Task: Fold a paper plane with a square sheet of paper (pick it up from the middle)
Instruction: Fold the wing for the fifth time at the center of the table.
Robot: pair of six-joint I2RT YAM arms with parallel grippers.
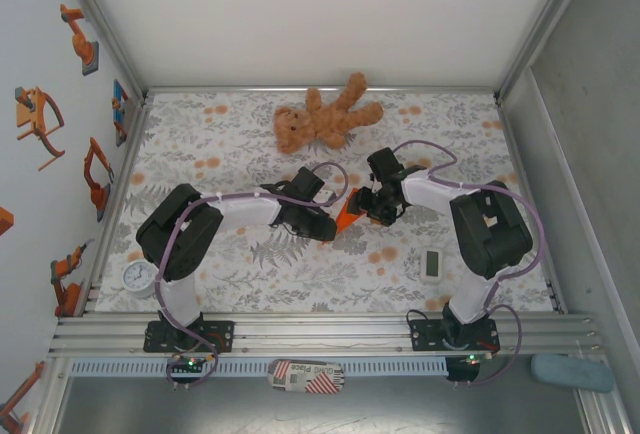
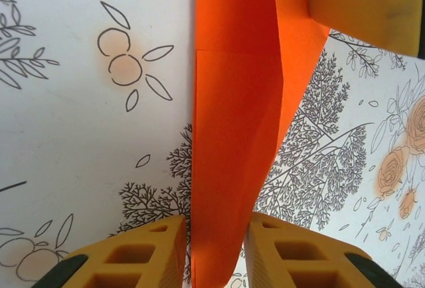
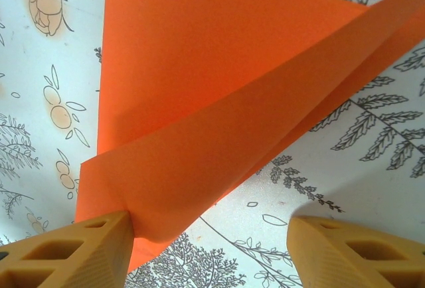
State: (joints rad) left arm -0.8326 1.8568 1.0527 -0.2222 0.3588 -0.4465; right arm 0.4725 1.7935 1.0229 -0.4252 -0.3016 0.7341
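Note:
Next, I close my left gripper and press the folded layers flat from above, because the paper's flap is standing up while my left gripper's fingers are on both sides of the narrow end.
The orange square sheet of paper, folded into a narrow creased pointed shape, is at the table's middle between both grippers. In the left wrist view the folded paper runs upright between my left gripper's yellow fingers. Its jaws stand apart, the right finger touching the paper's edge and the left a sliver off it. My left gripper reaches in from the left. My right gripper is part open over the paper, and its left finger touches a raised flap. In the overhead view it is at the right end of the paper.
A brown teddy bear lies at the back centre. A small white gadget sits by the right arm's base, a round white dial by the left arm's. Metal frame rails border the floral tablecloth.

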